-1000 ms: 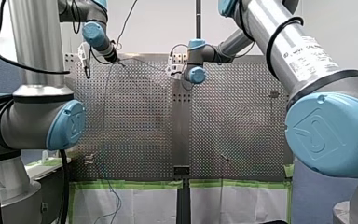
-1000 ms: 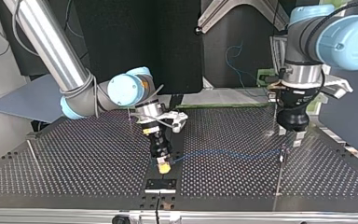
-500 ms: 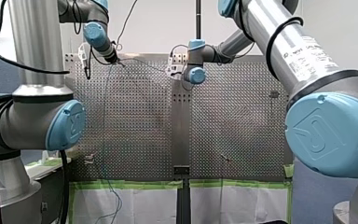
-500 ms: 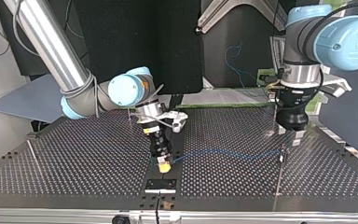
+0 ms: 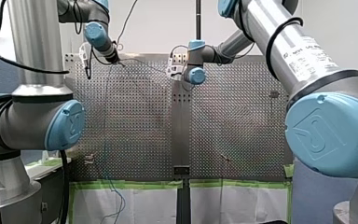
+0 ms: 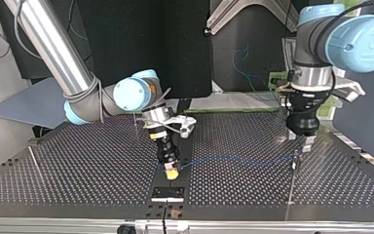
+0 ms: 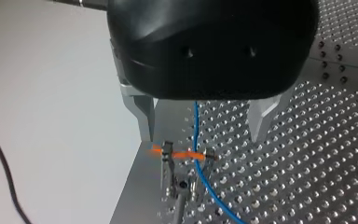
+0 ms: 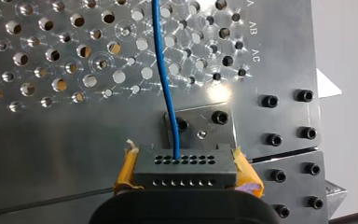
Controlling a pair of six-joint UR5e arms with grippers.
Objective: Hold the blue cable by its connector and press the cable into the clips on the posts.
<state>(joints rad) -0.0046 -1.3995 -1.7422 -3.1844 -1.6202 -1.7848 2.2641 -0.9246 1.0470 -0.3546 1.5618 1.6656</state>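
Observation:
I expect the blue cable (image 8: 162,65) to bend sideways at the connector's hole (image 8: 176,156) and stay plugged in when I carry the connector, because a slight curve shows there.
In the right wrist view a black multi-hole connector (image 8: 185,161) sits between yellow pads, with my right gripper (image 8: 185,176) shut on it. The blue cable (image 8: 164,84) runs out of the connector over the perforated plate. In the top view my right gripper (image 6: 172,173) is low over the table's middle, and the cable (image 6: 233,158) stretches to a thin post (image 6: 294,157) at that view's right. My left gripper (image 7: 202,138) hovers open just above this post's clip (image 7: 182,156), which has an orange band. The cable (image 7: 196,126) passes between the metal fingers without touching them.
Another thin post (image 6: 135,119) stands behind my right arm, and a slim rod (image 6: 34,161) stands at the top view's left. A small black bracket (image 6: 168,193) lies near the table's front edge. Slack cable (image 5: 108,140) hangs over the taped edge in the front view.
My left gripper has risen a little above the post and its clip. The slack cable behind it has shifted. My right gripper and the connector have stayed put.

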